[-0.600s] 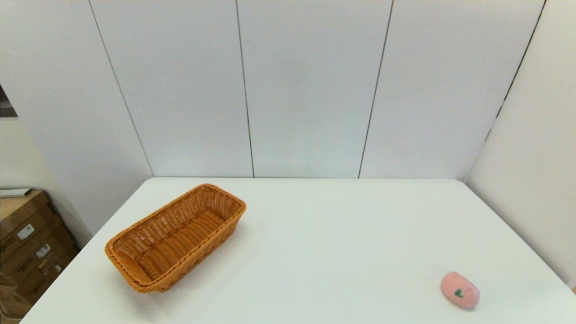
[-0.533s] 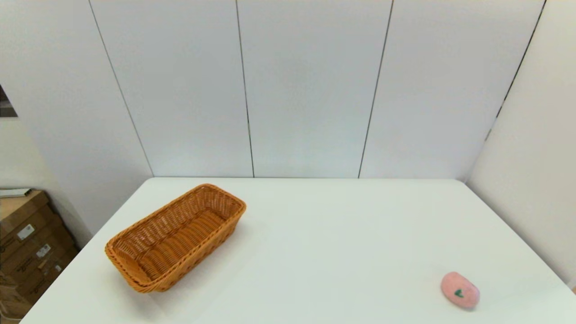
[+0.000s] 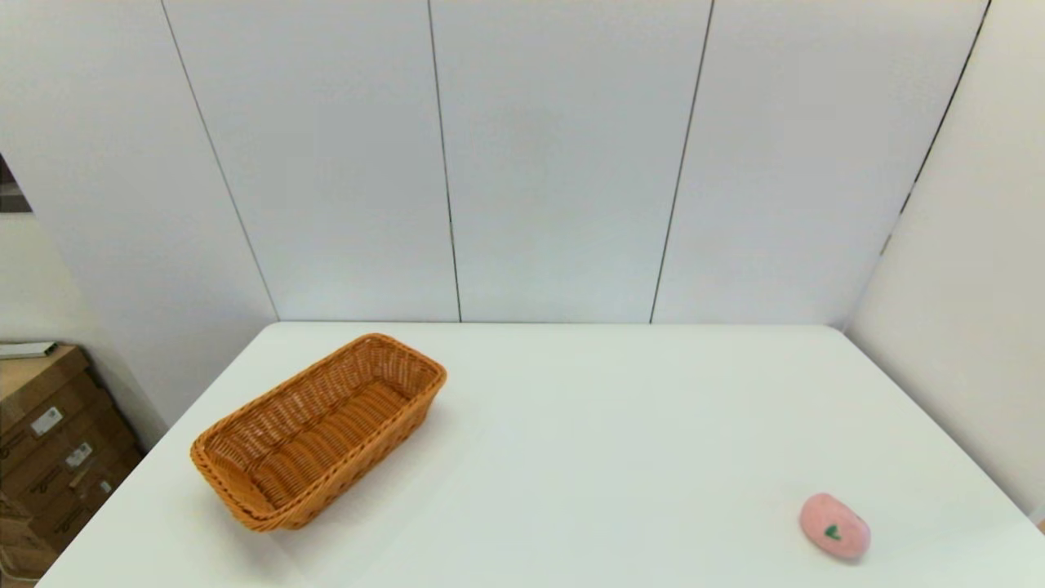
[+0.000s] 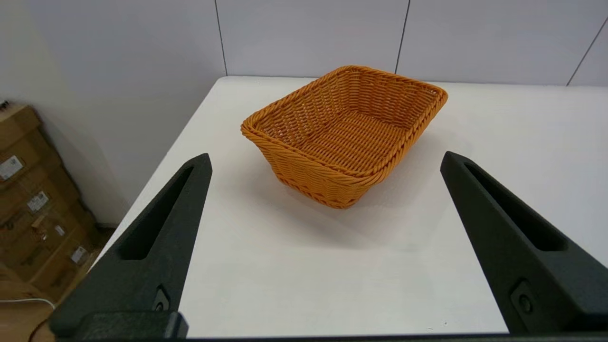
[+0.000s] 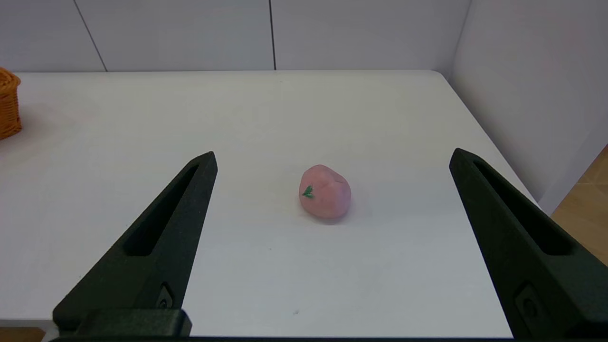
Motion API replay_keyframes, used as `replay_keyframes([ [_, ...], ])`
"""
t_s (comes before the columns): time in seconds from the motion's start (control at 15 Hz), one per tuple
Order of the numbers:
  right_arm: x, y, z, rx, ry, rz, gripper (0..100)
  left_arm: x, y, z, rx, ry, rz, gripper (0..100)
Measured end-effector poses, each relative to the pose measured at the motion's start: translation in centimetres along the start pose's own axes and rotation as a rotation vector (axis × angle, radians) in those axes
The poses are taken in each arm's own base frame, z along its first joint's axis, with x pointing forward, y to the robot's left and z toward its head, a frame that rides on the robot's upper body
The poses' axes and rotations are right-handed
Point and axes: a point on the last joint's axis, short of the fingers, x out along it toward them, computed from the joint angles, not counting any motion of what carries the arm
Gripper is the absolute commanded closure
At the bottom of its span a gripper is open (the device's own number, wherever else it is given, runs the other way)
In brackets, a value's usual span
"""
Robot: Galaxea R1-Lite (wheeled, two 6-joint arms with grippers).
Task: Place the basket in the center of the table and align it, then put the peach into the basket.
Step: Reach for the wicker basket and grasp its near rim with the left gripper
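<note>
The basket sits askew and points a corner point(image 4: 352, 181) at the robot's left gripper, so the robot should turn that gripper and grab the near short rim point(image 3: 227, 490) before it centers the basket.
An orange-brown woven basket point(image 3: 320, 431) lies empty and skewed on the left half of the white table point(image 3: 588, 425). The small pink peach point(image 3: 834, 527) with its green leaf mark rests near the table's front right corner. Neither arm shows in the head view. In the left wrist view my left gripper point(image 4: 325, 159) is open, held back from the basket point(image 4: 346, 133) over the table's near edge. In the right wrist view my right gripper point(image 5: 332, 156) is open too, with the peach point(image 5: 325, 191) lying on the table point(image 5: 142, 142) a short way beyond its fingertips.
White wall panels close the table's far and right sides. Stacked cardboard boxes point(image 3: 49, 441) stand on the floor off the left edge, seen also as boxes point(image 4: 33, 204) in the left wrist view. A basket corner point(image 5: 8, 102) shows in the right wrist view.
</note>
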Motion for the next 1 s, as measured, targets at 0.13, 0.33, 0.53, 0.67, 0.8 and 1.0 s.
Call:
replay_keyframes([
  [0.13,0.0,0.0,0.0,0.000,0.000,0.000,0,0.0,0.0,0.1,-0.013,-0.005,0.001,0],
  [0.33,0.0,0.0,0.0,0.001,0.000,0.000,0,0.0,0.0,0.1,-0.031,-0.008,0.001,0],
  [0.53,0.0,0.0,0.0,0.001,0.000,0.000,0,0.0,0.0,0.2,-0.033,-0.010,0.002,0],
  [0.67,0.0,0.0,0.0,0.000,0.000,0.000,0,-0.6,-0.1,2.1,-0.095,-0.061,-0.008,0],
  [0.8,0.0,0.0,0.0,0.000,0.000,0.000,0,-1.3,-0.2,5.2,-0.193,-0.075,-0.006,0],
  [1.0,0.0,0.0,0.0,0.000,0.000,0.000,0,0.3,-0.3,10.0,-0.336,0.051,0.086,0],
])
